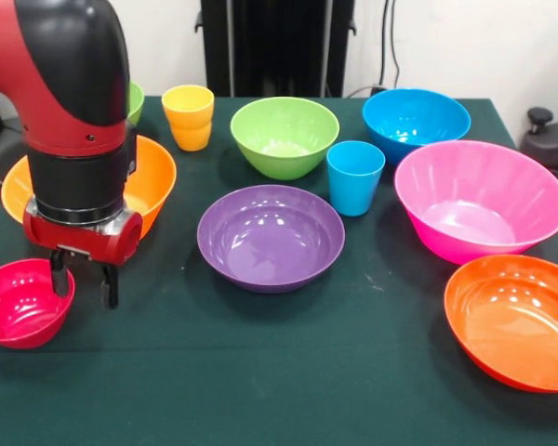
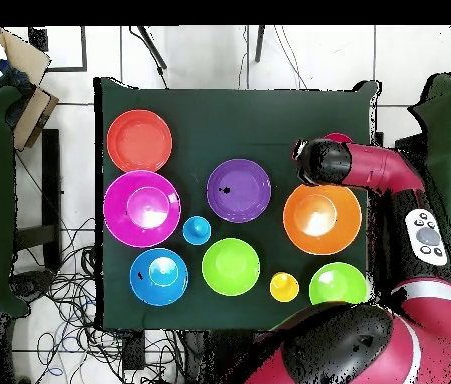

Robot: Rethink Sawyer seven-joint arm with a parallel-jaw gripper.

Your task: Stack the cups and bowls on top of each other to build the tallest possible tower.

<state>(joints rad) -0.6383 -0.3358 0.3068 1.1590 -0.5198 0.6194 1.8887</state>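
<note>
My gripper will carry the small crimson bowl up beside the purple bowl and push the purple bowl sideways, and the light blue cup (image 1: 354, 179) should tip then because it stands close by the purple rim (image 1: 338, 217).
My gripper (image 1: 84, 283) hangs open at the table's front left, its fingers (image 1: 109, 288) astride the right rim of the small crimson bowl (image 1: 19, 302). I cannot tell if they touch it. In the overhead view my wrist covers the gripper and only a sliver of the crimson bowl (image 2: 339, 138) shows. The purple bowl (image 1: 271, 237) sits mid-table. The yellow-orange cup (image 1: 189, 116), a green bowl (image 1: 284, 137), the light blue cup (image 1: 355, 177) and the blue bowl (image 1: 416, 123) stand behind it. Each stands singly; nothing is stacked.
The large orange bowl (image 1: 153, 177) and a second green bowl (image 1: 135, 100) sit partly behind my arm. The large pink bowl (image 1: 481, 200) and the red-orange bowl (image 1: 516, 321) are at the right, the latter near the table's edge (image 1: 279, 437).
</note>
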